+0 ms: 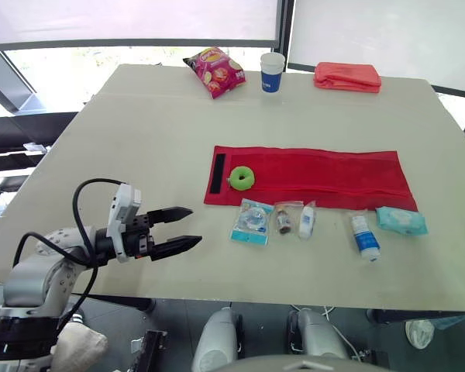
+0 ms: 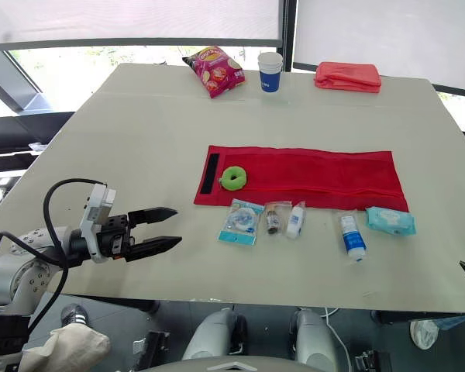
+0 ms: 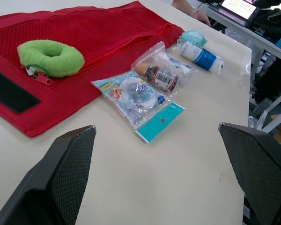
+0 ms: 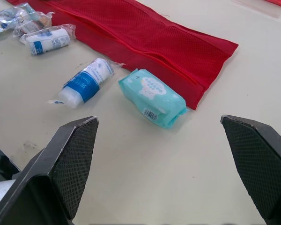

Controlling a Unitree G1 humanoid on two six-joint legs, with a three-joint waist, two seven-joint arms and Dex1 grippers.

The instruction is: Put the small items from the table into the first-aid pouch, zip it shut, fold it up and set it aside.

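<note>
The fuzzy green ring (image 3: 51, 57) is joined to the red tab (image 3: 43, 79) by a green loop, so the ring will stay attached to the pouch when I pull it aside.
The red first-aid pouch (image 1: 318, 177) lies unfolded flat at the middle of the table, with a black velcro strip (image 1: 218, 173) and a fluffy green ring (image 1: 241, 178) at its left end. Along its near edge lie a blue-and-white packet (image 1: 253, 221), a bagged brown vial (image 1: 284, 218), a bagged small white bottle (image 1: 307, 221), a white-and-blue tube (image 1: 364, 235) and a teal tissue pack (image 1: 401, 221). My left gripper (image 1: 195, 225) hovers open and empty left of the packet (image 3: 140, 101). My right gripper (image 4: 158, 121) is open, empty, near the tissue pack (image 4: 152, 97).
At the table's far edge stand a chips bag (image 1: 215, 71), a blue-and-white paper cup (image 1: 272, 72) and a folded red cloth (image 1: 347, 77). A person's hand (image 3: 195, 13) rests on a neighbouring desk beyond the table's right end.
</note>
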